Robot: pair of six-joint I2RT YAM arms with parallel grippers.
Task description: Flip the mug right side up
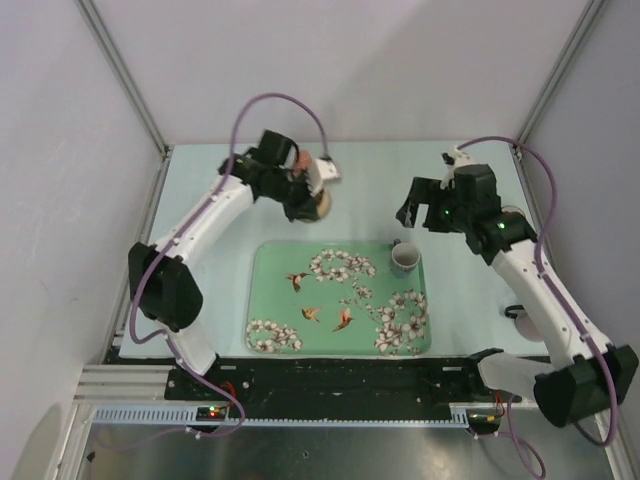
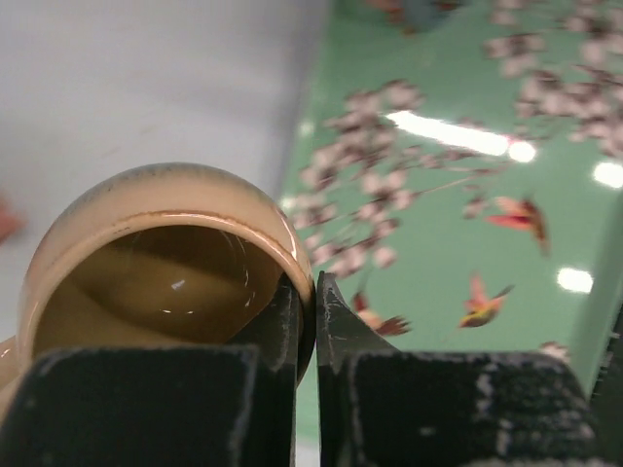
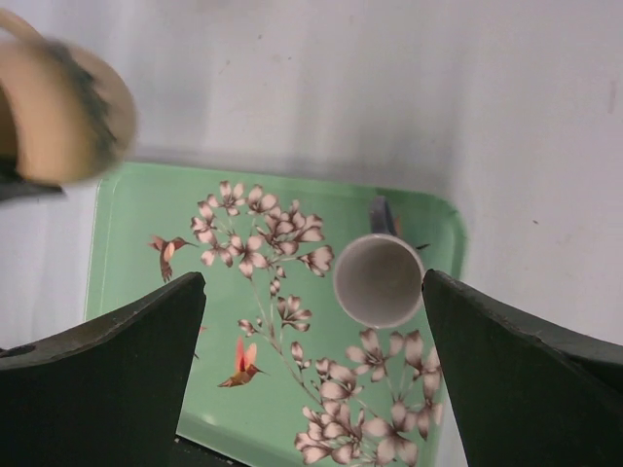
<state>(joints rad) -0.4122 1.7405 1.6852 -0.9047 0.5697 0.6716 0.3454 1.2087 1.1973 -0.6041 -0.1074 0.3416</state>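
The tray (image 1: pixel 349 263) is free beside the grey mug and the tan mug (image 1: pixel 323 206) hangs opening up, so my left gripper keeps lowering it until its base sits there.
My left gripper (image 1: pixel 312 192) is shut on the rim of a tan mug (image 1: pixel 320 205), one finger inside its mouth and one outside. It holds the mug in the air just beyond the tray's far edge. The mug (image 2: pixel 161 258) shows its glossy brown inside in the left wrist view and appears blurred at the upper left of the right wrist view (image 3: pixel 63 107). A grey mug (image 1: pixel 406 257) stands mouth up at the tray's far right corner; it also shows in the right wrist view (image 3: pixel 379 280). My right gripper (image 3: pixel 311 331) is open and empty above it.
A green tray (image 1: pixel 290 310) with flowers and hummingbirds lies in the middle of the table; it also shows in the left wrist view (image 2: pixel 458 204) and the right wrist view (image 3: pixel 136 224). White walls and metal posts enclose the table.
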